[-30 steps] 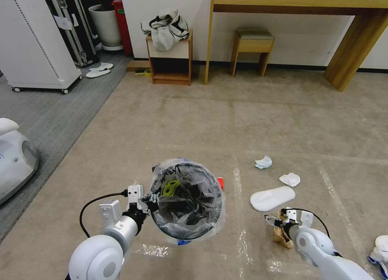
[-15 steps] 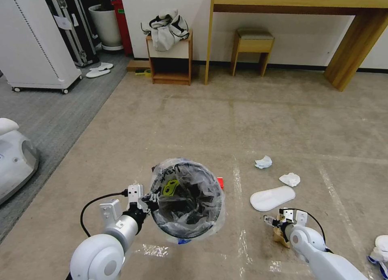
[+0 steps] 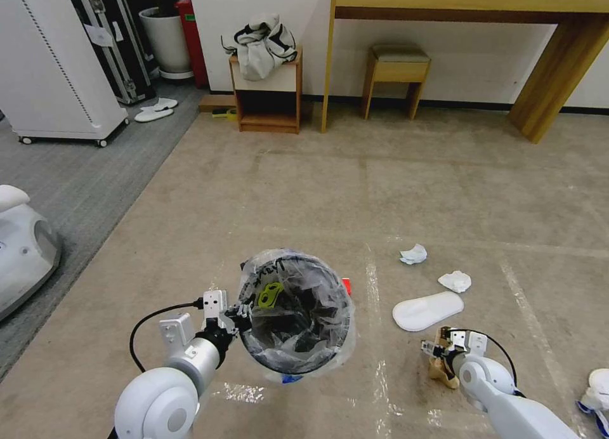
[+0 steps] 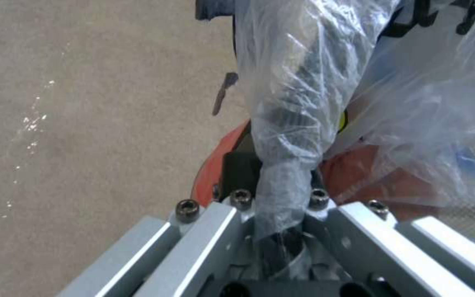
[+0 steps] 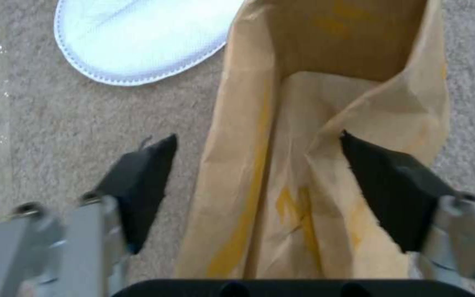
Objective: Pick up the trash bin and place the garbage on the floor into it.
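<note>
The brown paper bag (image 3: 441, 370) will stay open and empty when I lift it by one side, because its creased sides stand apart around its open opening.
The trash bin (image 3: 295, 312), a dark mesh bin (image 4: 391, 183) lined with a crinkled clear bag, hangs from its rim in my left gripper (image 3: 238, 313), which is shut on rim and liner (image 4: 281, 181). My right gripper (image 3: 438, 349) is low over the beige floor (image 3: 380, 191), closing, its black pads (image 5: 144, 177) on either side of a crumpled brown paper bag (image 5: 281, 165) (image 3: 442, 370). Other garbage lies nearby: a flat white oval piece (image 3: 427, 311), two white tissues (image 3: 413, 254) (image 3: 455, 280), and a red scrap (image 3: 346, 287) behind the bin.
A white robot base (image 3: 19, 255) sits on the grey carpet at left. Along the far wall stand a white cabinet (image 3: 57, 65), a small wooden shelf unit (image 3: 266, 99), a stool (image 3: 396, 71) and a desk leg (image 3: 558, 77). White slippers (image 3: 155, 109) lie far left.
The left gripper and the bin have barely moved. The right gripper has barely moved over the paper bag and is closing.
</note>
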Motion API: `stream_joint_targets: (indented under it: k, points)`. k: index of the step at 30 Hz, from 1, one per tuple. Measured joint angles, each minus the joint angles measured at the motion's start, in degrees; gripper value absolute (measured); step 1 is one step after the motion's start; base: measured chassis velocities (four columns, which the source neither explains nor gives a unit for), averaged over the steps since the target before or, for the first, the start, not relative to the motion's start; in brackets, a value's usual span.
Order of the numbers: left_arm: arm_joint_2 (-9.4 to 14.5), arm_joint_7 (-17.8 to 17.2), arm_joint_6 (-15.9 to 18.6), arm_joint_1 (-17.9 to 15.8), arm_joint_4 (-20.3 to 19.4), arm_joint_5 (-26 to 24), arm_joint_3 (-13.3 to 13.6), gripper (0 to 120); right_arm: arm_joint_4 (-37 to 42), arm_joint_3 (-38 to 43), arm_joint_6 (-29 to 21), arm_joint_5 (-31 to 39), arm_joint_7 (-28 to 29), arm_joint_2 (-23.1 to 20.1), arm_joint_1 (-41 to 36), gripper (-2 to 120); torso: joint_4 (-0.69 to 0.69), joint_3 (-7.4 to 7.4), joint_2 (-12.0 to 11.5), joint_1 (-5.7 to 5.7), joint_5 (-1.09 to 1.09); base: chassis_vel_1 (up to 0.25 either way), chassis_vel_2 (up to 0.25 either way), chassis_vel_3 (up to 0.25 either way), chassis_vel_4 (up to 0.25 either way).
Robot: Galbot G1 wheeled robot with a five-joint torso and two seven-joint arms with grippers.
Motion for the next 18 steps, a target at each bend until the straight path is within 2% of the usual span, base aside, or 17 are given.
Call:
stream_joint_targets:
  k: [1, 5, 7, 8, 10, 11, 14, 15, 17, 18]
  points:
    - [-0.31, 0.07, -0.03, 0.36, -0.2, 0.4, -0.07, 1, -0.09, -0.14, -0.03, -0.01, -0.08, 0.06, 0.02, 65, 0.01, 0.0, 0.0, 0.0, 0.0, 0.0, 0.0, 0.0, 0.0]
    - [-0.62, 0.24, -0.05, 0.72, -0.4, 0.76, -0.14, 1, -0.3, -0.25, -0.04, -0.05, -0.12, 0.18, 0.08, 61, 0.01, 0.0, 0.0, 0.0, 0.0, 0.0, 0.0, 0.0, 0.0]
    - [-1.07, 0.53, -0.16, 1.27, -0.65, 1.33, -0.33, 1, -0.89, -0.56, -0.04, -0.29, -0.29, 0.45, 0.3, 47, 0.0, 0.0, 0.0, 0.0, 0.0, 0.0, 0.0, 0.0, 0.0]
    - [-1.07, 0.53, -0.16, 1.27, -0.65, 1.33, -0.33, 1, -0.89, -0.56, -0.04, -0.29, -0.29, 0.45, 0.3, 47, 0.0, 0.0, 0.0, 0.0, 0.0, 0.0, 0.0, 0.0, 0.0]
    - [-1.65, 0.82, -0.25, 1.89, -0.97, 1.98, -0.8, 1, -1.75, -0.97, 0.06, -0.56, -0.34, 0.94, 0.72, 33, 0.0, 0.0, 0.0, 0.0, 0.0, 0.0, 0.0, 0.0, 0.0]
    - [-1.65, 0.82, -0.25, 1.89, -0.97, 1.98, -0.8, 1, -1.75, -0.97, 0.06, -0.56, -0.34, 0.94, 0.72, 33, 0.0, 0.0, 0.0, 0.0, 0.0, 0.0, 0.0, 0.0, 0.0]
    - [-2.1, 1.1, -0.39, 2.25, -1.09, 2.58, -0.99, 1, -1.93, -1.06, 0.37, -1.0, -0.27, 1.31, 0.78, 20, 0.0, 0.0, 0.0, 0.0, 0.0, 0.0, 0.0, 0.0, 0.0]
    - [-2.1, 1.1, -0.39, 2.25, -1.09, 2.58, -0.99, 1, -1.93, -1.06, 0.37, -1.0, -0.27, 1.31, 0.78, 20, 0.0, 0.0, 0.0, 0.0, 0.0, 0.0, 0.0, 0.0, 0.0]
    - [-2.33, 1.22, -0.43, 2.38, -1.13, 2.81, -1.06, 1, -1.68, -1.04, 0.53, -1.19, -0.21, 1.38, 0.62, 10, 0.0, 0.0, 0.0, 0.0, 0.0, 0.0, 0.0, 0.0, 0.0]
    - [-2.33, 1.22, -0.43, 2.38, -1.13, 2.81, -1.06, 1, -1.68, -1.04, 0.53, -1.19, -0.21, 1.38, 0.62, 10, 0.0, 0.0, 0.0, 0.0, 0.0, 0.0, 0.0, 0.0, 0.0]
